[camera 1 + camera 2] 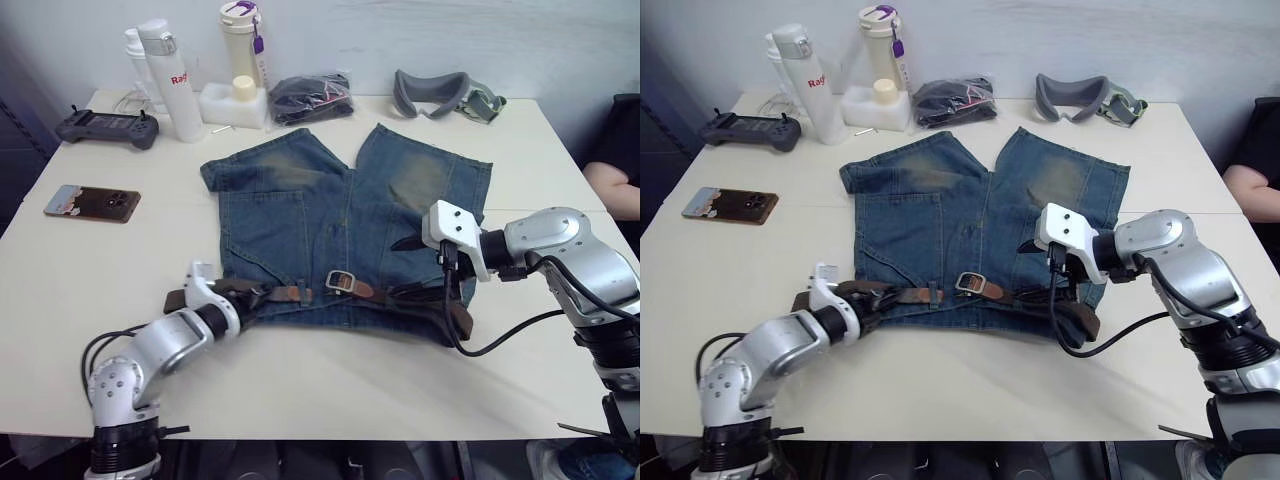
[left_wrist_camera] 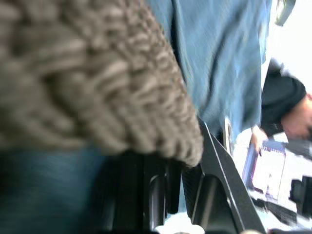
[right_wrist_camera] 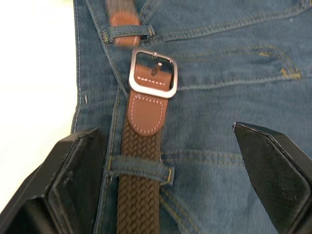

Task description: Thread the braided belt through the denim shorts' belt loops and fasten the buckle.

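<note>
I expect the braided tail to slide through the belt loop and bend in an arch when I pull, because the tan tip (image 1: 295, 294) in front pokes through it.
The denim shorts (image 1: 330, 205) lie flat on the table, waistband toward me. The braided belt (image 3: 139, 195) runs along the waistband under a belt loop (image 3: 139, 168). Its silver buckle (image 3: 152, 73) rests at the waist's middle, a small gap short of the belt's tan tip (image 3: 122, 19), which sits under another loop (image 3: 129, 33). My right gripper (image 3: 165, 131) hovers open above the belt just behind the buckle, one finger to each side. My left gripper (image 1: 243, 295) is at the waistband's left end, shut on the braided strap (image 2: 97, 87).
A phone (image 1: 92, 203) and a game controller (image 1: 108, 127) lie at the far left. Bottles (image 1: 170, 80), a black cloth bundle (image 1: 312, 97) and grey goggles (image 1: 445, 97) line the back edge. A person's arm (image 1: 610, 185) shows at the right.
</note>
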